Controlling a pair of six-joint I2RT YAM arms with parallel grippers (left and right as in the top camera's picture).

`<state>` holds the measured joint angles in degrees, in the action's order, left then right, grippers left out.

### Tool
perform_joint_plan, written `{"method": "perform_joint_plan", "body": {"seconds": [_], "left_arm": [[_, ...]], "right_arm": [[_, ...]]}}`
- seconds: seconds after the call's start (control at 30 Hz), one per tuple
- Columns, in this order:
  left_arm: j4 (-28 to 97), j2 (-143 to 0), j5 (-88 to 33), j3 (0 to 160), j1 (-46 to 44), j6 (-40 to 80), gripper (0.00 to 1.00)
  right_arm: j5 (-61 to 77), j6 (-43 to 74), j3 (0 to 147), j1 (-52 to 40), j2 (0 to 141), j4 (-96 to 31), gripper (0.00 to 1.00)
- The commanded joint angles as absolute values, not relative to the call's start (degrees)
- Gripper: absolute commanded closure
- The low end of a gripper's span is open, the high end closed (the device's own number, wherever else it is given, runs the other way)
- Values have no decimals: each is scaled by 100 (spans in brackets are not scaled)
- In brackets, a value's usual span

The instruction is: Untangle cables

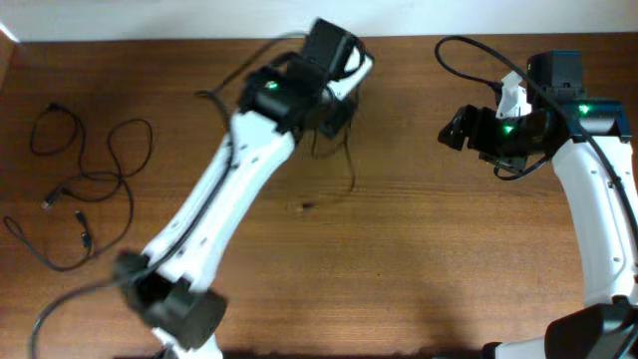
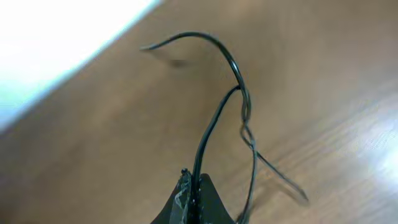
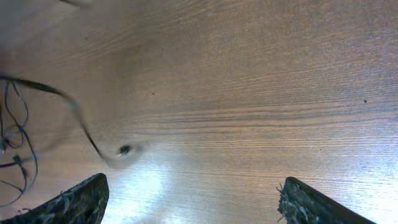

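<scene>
I should use my right gripper to grab the strand of cable [image 2: 236, 70] beside the twist and pull it up, away from my left gripper, because the cable in my left gripper twists [image 2: 247, 118] around itself.
My left gripper [image 1: 334, 115] is at the table's far middle, shut on a thin black cable [image 2: 214, 118]. In the left wrist view the jaws [image 2: 196, 193] pinch it; the cable rises, loops and twists on itself, with loose ends trailing over the wood. In the overhead view that cable [image 1: 349, 165] hangs down below the gripper. More thin black cables [image 1: 95, 184] lie in loose loops at the table's left. My right gripper [image 1: 454, 128] is open and empty over bare wood at the right [image 3: 193, 199]. The right wrist view shows the held cable blurred [image 3: 81, 124] at left.
The wooden table [image 1: 429, 229] fills the view, with its far edge against a white wall. My left arm [image 1: 209, 219] stretches diagonally across the table's middle. A thick arm cable [image 1: 469, 55] loops near the right arm.
</scene>
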<state>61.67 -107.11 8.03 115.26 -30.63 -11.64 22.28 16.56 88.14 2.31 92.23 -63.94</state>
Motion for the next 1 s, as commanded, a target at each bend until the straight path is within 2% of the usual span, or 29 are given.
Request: {"method": "perform_joint_plan", "body": {"seconds": [0.0,0.07,0.13,0.2,0.3,0.43,0.57,0.67,0.77,0.9,0.93,0.97], "left_arm": [[5922,-10141,1118,11664,-3079,-930,100],[5743,-10022,1669,11664,-3057,-952,100],[5684,-10016,1599,11662,-3052,-1208,100],[5822,-10027,1015,11662,-3022,-1201,100],[6029,-10029,-51,11662,-2847,-703,100],[6464,-10038,-854,11660,-2718,16,100],[6696,-10038,-1916,11660,-2720,110,100],[6692,-10038,-2075,11660,-2720,733,100],[6681,-10038,-2655,11660,-2718,827,100],[6689,-10038,-3437,11660,-2720,823,100],[6696,-10038,-3573,11660,-2718,812,100],[6698,-10038,-3629,11660,-2720,812,100]], "right_arm": [[2180,1625,8790,228,9242,-6394,11],[2182,1625,8790,226,9242,-6396,11],[2255,1623,8790,226,9242,-6390,11],[3103,1035,8790,222,9242,-6322,15],[4174,576,8790,200,9242,-6195,15],[4189,679,8790,-121,9242,-5924,15],[4187,1328,8790,-482,9242,-5505,15],[4128,1400,8790,-814,9242,-5299,15],[3426,1831,8790,-913,9242,-5140,16],[3341,2259,8790,-913,9242,-4501,23],[3339,2309,8790,-921,9242,-4362,27],[3330,2320,8790,-952,9242,-4270,36]]}}
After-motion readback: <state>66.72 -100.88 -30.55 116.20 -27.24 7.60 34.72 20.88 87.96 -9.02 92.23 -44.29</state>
